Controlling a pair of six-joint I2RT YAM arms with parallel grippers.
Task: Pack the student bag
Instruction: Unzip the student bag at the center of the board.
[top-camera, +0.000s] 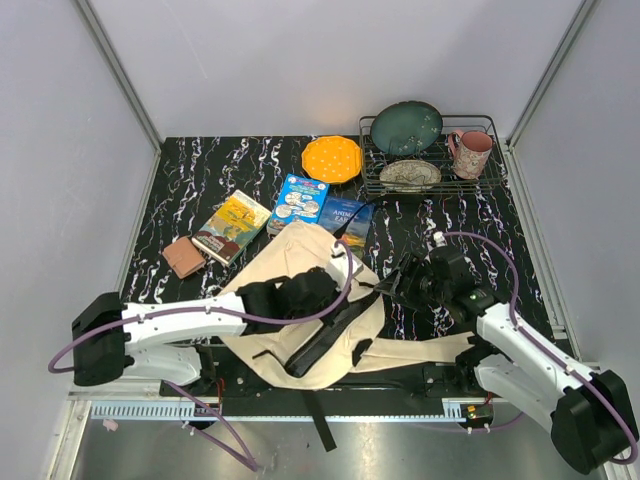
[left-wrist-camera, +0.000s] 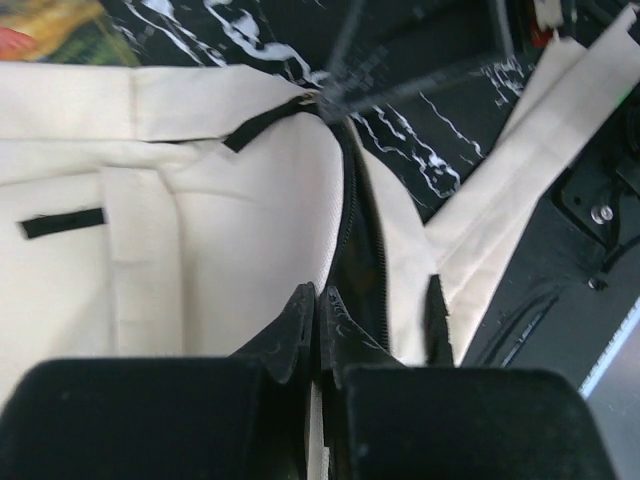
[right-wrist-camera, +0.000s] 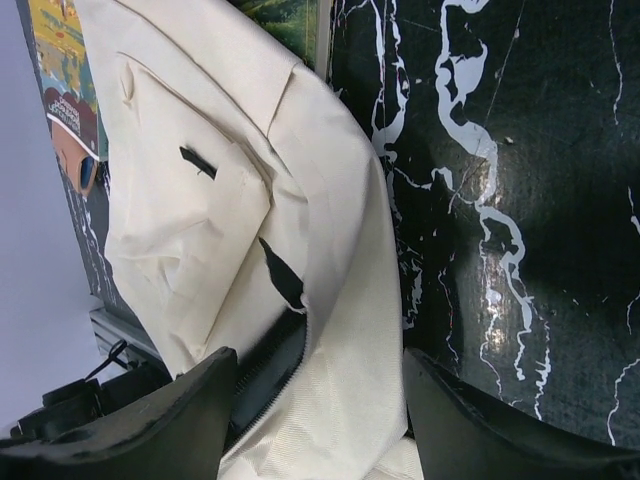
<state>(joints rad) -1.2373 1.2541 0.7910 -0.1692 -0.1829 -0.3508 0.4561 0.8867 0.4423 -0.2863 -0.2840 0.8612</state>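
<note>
The student bag (top-camera: 275, 262) will open wide to an empty inside when the robot lifts the bag's slack cream edge, because the zipper gapes (top-camera: 325, 343) along that edge.
The student bag (top-camera: 300, 262), a large cream backpack, lies flat on the black marbled table between both arms. My left gripper (top-camera: 305, 295) rests on its middle. In the left wrist view the fingers (left-wrist-camera: 290, 325) are pressed together at the bag's (left-wrist-camera: 200, 200) zipper edge, with a strip of cream fabric between them. My right gripper (top-camera: 402, 280) is at the bag's right side. In the right wrist view it is open (right-wrist-camera: 320, 395), straddling the cream fabric (right-wrist-camera: 350, 330) beside the partly open zipper (right-wrist-camera: 268, 365) and a black pull tab (right-wrist-camera: 283, 275).
Behind the bag lie a yellow-green book (top-camera: 232, 226), a blue book (top-camera: 299, 199), a dark blue book (top-camera: 350, 215) and a small brown notebook (top-camera: 184, 256). An orange plate (top-camera: 332, 158) and a wire rack (top-camera: 430, 180) with a green plate, a bowl and a pink mug (top-camera: 470, 153) stand at the back.
</note>
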